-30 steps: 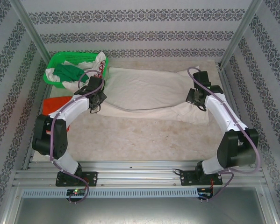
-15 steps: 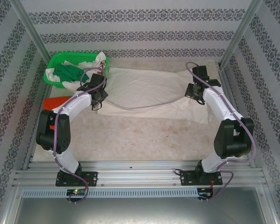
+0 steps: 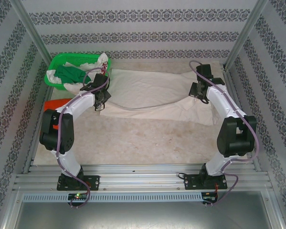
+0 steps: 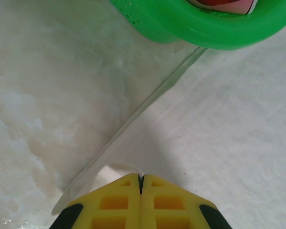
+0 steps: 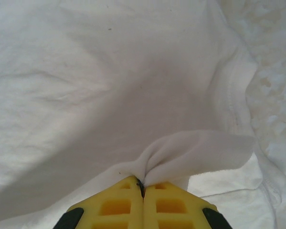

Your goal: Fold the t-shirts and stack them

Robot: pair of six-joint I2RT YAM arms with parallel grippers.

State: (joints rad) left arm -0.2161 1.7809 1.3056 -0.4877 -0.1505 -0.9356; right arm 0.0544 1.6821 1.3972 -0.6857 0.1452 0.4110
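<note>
The t-shirt's held edge (image 3: 147, 109) stretches between both grippers over its spread back layer (image 3: 150, 88). My right gripper should ease the edge a little farther outward, then let it go there.
The cream-white t-shirt (image 3: 147, 90) lies spread across the back of the table. Its near edge is lifted at both ends. My left gripper (image 3: 101, 98) is shut on the shirt's left edge, close to the green basket. In the left wrist view the yellow fingers (image 4: 119, 200) meet at the gripper's tip (image 4: 141, 178), with a thin lip of white cloth (image 4: 228, 133) between them. My right gripper (image 3: 199, 93) is shut on the right edge. There the gripper (image 5: 143, 183) pinches a bunched fold of the white shirt (image 5: 109, 71). The orange-red t-shirt (image 3: 50, 106) lies at the far left, partly behind my left arm.
A green mesh basket (image 3: 61, 61) with white and green cloth in it stands at the back left, its rim (image 4: 214, 33) just beyond my left gripper. Patterned walls and metal posts close in the table. Bare tabletop (image 3: 143, 140) stretches in front of the shirt.
Both grippers have moved toward the back of the table, drawing the white shirt's near edge with them. The shirt's front fold now lies farther back.
</note>
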